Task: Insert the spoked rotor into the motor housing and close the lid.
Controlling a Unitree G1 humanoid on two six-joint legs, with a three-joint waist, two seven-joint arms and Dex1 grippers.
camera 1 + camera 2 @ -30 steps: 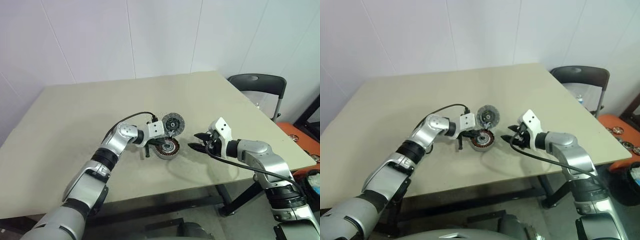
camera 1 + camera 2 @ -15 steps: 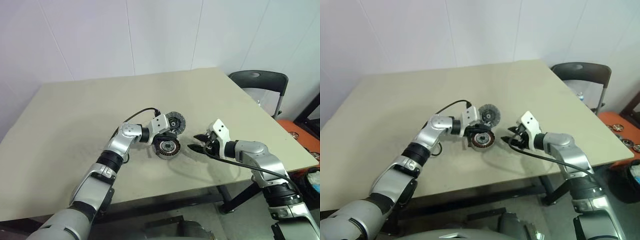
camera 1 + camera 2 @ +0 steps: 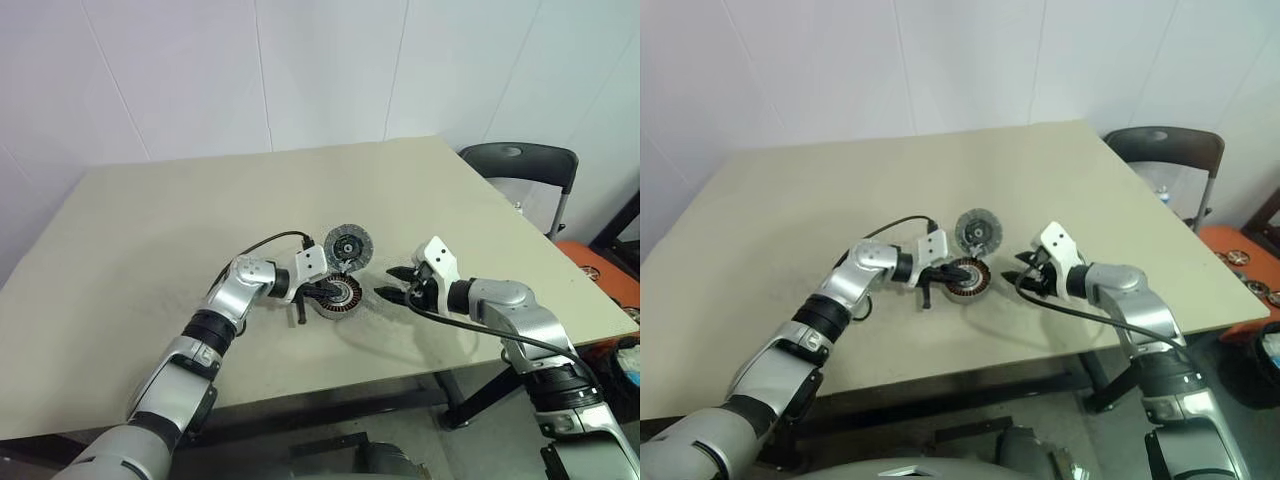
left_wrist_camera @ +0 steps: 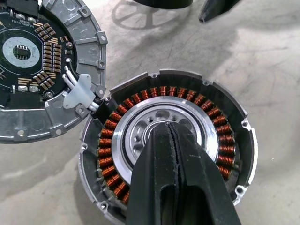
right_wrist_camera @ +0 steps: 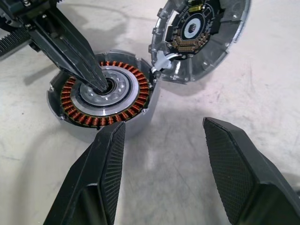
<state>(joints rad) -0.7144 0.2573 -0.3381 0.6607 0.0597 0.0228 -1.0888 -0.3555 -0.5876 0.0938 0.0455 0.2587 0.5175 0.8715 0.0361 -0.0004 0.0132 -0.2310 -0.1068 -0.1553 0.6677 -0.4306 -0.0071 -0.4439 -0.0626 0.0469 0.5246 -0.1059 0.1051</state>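
Observation:
Next, my left gripper backs out before my right gripper brings the spoked rotor over, because my left gripper's fingers are blocking the motor housing's hub (image 5: 111,86).
The motor housing (image 3: 336,295) is a short grey drum with copper windings, standing on the table. Inside the windings lies a silver metal disc with round holes (image 4: 140,123), also seen from the right wrist (image 5: 123,89). My left gripper (image 4: 169,127) is shut, its tips resting in the housing's hub. The lid (image 3: 348,244) stands tilted just behind the housing, joined to it by white wires; its inner circuit board (image 4: 28,51) shows. My right gripper (image 3: 389,282) hovers open just right of the housing, holding nothing.
The beige table (image 3: 150,220) has wide bare room to the left and behind. Its front edge runs close under my right arm. A black folding chair (image 3: 520,165) stands past the right rear corner, and an orange object (image 3: 595,265) lies beyond the right edge.
Half a second ago the left gripper's tips were nearer the housing's rear edge; they have moved slightly inward, to the hub. The right gripper has stayed almost still.

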